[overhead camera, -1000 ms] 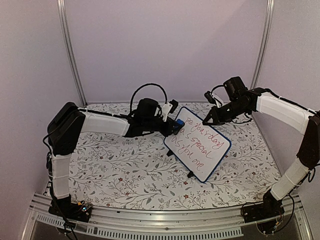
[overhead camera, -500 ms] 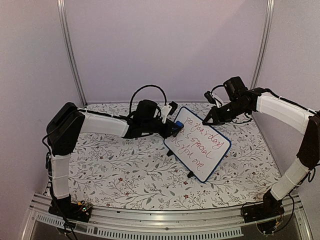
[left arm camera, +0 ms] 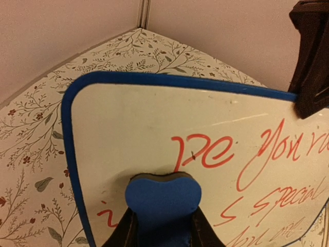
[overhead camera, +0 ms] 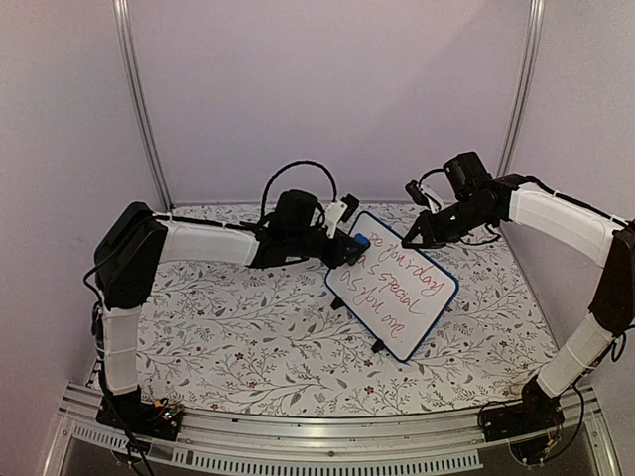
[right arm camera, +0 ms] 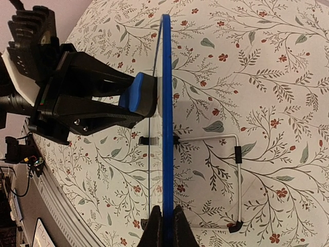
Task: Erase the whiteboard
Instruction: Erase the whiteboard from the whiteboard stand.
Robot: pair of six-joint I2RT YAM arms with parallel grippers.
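Observation:
The red "pe" (left arm camera: 205,150) is above the eraser, so the robot's left gripper should turn back and rub the eraser up over the "p" (left arm camera: 186,149) before it wipes the other words.
The whiteboard (overhead camera: 392,288) stands tilted mid-table, blue-framed, with red handwriting across it. My left gripper (overhead camera: 347,248) is shut on a blue eraser (overhead camera: 355,243), whose dark felt face presses the board near its upper left corner. In the left wrist view the eraser (left arm camera: 162,203) sits just below the red letters on the whiteboard (left arm camera: 128,128), between my left gripper's (left arm camera: 162,229) dark fingers. My right gripper (overhead camera: 410,241) is shut on the board's top edge. Seen edge-on, the whiteboard (right arm camera: 166,103) runs up from my right gripper (right arm camera: 165,221), with the eraser (right arm camera: 134,92) touching its left face.
A floral cloth (overhead camera: 248,337) covers the table. Behind the board a wire stand (right arm camera: 235,154) with black feet rests on the cloth. Lilac walls and two metal posts (overhead camera: 139,99) close the back. The right gripper's black finger (left arm camera: 308,67) clamps the board's edge at the upper right.
My left gripper with the eraser has shifted a little to the right and up along the board's upper left corner. The right arm and the board have stayed put.

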